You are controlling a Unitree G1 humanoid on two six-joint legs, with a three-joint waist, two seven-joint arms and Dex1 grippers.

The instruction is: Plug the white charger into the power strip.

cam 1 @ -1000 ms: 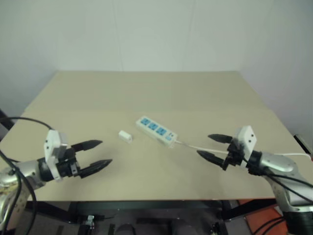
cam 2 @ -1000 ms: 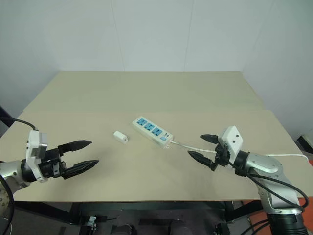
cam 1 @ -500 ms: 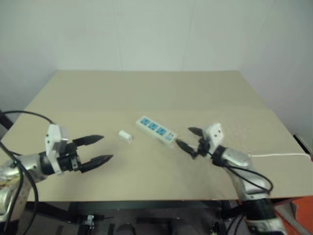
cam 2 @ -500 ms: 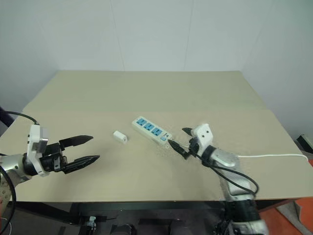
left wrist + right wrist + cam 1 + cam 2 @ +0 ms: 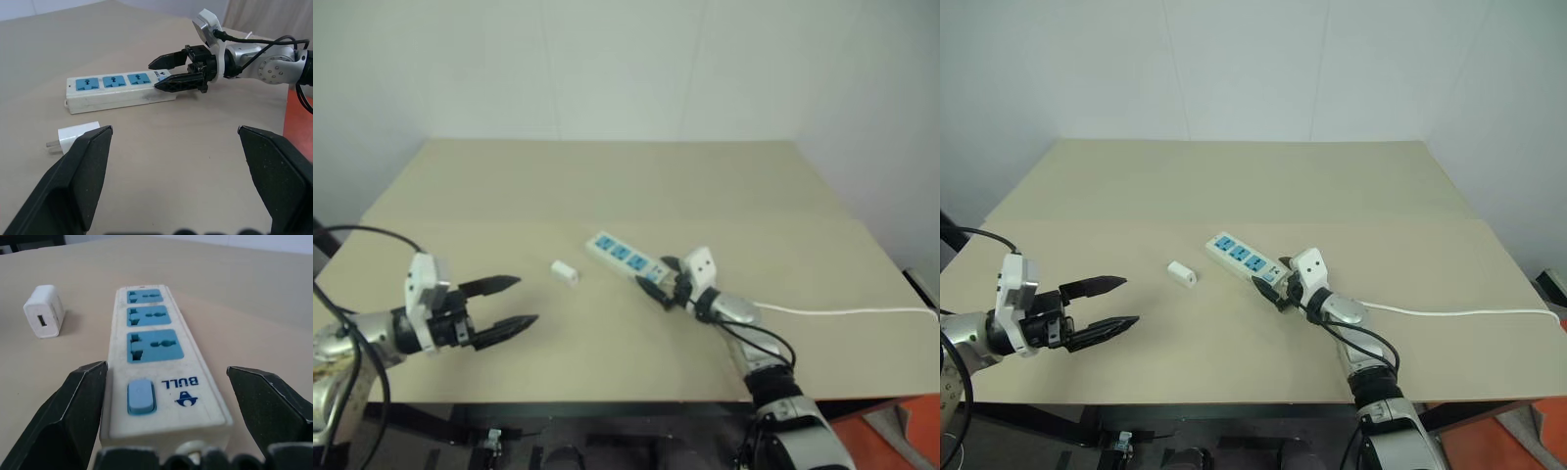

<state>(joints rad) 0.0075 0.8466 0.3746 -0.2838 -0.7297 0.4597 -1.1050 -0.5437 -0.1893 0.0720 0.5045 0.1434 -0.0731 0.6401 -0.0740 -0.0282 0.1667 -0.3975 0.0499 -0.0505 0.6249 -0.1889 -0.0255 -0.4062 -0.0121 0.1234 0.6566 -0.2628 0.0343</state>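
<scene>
I expect the white charger (image 5: 565,272) to stand upright from the socket when I push it in, because the prongs (image 5: 53,144) stick straight out of one end of the charger.
The power strip (image 5: 625,259) lies at the table's middle, three blue sockets facing up, its switch end (image 5: 140,396) toward my right arm. The white charger (image 5: 564,272) lies on its side just left of the strip, prongs (image 5: 51,144) sticking out, nothing touching it. My right gripper (image 5: 654,277) is open and held level at the strip's switch end, one black finger (image 5: 73,406) on each side of that end. My left gripper (image 5: 525,301) hovers open over the table's front left, well short of the charger, nothing between its fingers.
The strip's white cord (image 5: 822,311) runs right across the tan table (image 5: 607,186) and off its right edge, under my right arm. A pale wall stands behind the table.
My right gripper has swung left and forward along the cord to the strip's switch end. The left gripper, the charger and the strip have stayed put.
</scene>
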